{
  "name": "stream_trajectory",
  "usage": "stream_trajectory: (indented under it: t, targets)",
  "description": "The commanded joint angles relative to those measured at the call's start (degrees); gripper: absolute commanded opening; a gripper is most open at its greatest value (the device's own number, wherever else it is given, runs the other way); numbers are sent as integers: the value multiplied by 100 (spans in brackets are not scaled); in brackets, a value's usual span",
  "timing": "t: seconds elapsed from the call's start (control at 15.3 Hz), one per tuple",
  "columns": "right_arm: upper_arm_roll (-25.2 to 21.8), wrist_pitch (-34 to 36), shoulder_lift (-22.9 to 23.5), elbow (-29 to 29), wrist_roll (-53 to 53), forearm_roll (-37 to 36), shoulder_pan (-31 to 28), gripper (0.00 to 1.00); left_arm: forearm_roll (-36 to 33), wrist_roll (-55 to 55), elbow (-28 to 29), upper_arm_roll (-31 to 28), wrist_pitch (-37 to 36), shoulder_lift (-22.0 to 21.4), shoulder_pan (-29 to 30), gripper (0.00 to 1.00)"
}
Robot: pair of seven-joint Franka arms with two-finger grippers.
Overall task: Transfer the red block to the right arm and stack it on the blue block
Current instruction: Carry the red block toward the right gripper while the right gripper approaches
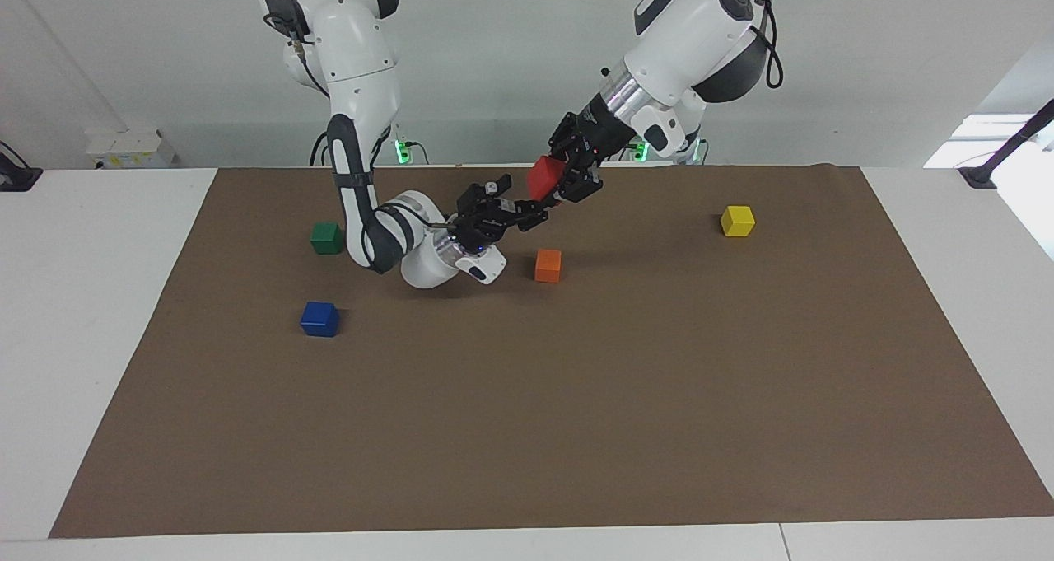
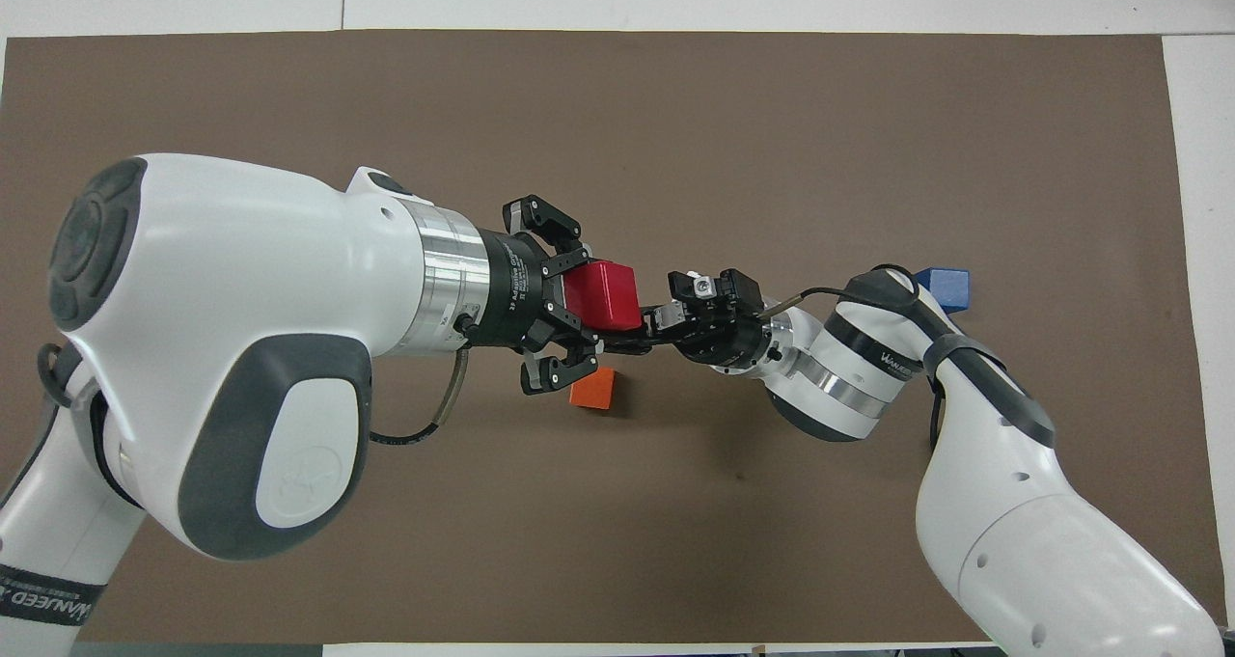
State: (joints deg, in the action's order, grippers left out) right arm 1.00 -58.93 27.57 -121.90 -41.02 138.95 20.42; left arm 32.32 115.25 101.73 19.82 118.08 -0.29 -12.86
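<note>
Next, I grip the red block's loose end (image 2: 625, 299) with my right gripper before my left gripper opens, because my left gripper is holding the red block far from the blue block (image 1: 319, 319).
The red block (image 1: 543, 177) is up in the air over the mat near the robots, above the orange cube; it also shows in the overhead view (image 2: 602, 295). My left gripper (image 1: 561, 182) (image 2: 585, 300) is shut on it. My right gripper (image 1: 547, 206) (image 2: 648, 333), with the blue light on its wrist, reaches in low from the right arm's end, and its tips are right at the red block's underside. The blue block (image 1: 319, 318) (image 2: 943, 288) sits on the mat toward the right arm's end, partly covered by the right arm in the overhead view.
An orange cube (image 1: 547, 265) (image 2: 592, 388) lies on the brown mat (image 1: 576, 421) just under the two grippers. A dark green cube (image 1: 326, 237) lies nearer to the robots than the blue block. A yellow cube (image 1: 737, 221) lies toward the left arm's end.
</note>
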Motion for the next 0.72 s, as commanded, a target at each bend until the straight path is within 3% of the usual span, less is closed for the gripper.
stream_trajectory:
  t: [0.0,0.26,0.33,0.39,0.52,0.59,0.65]
  targets:
    - [23,109,55,70,-170,150,145,100,152,357,479,-66,321,-323,-172,0]
    - [15,49,73,70,-231,247,199,100,152,876,532,-66,312,-376,-243,0]
    - [15,5,73,70,-231,247,199,95,152,885,533,-66,303,-376,-243,0]
    - [15,-91,73,70,-258,247,199,79,152,885,533,-66,286,-376,-243,0]
    - [15,-171,64,79,-485,195,216,18,144,885,541,-66,233,-384,-243,0]
    - [15,-171,64,70,-591,177,217,0,143,876,550,-66,224,-384,-234,0]
    - [15,-232,64,61,-635,133,225,0,143,876,568,-66,215,-393,-234,0]
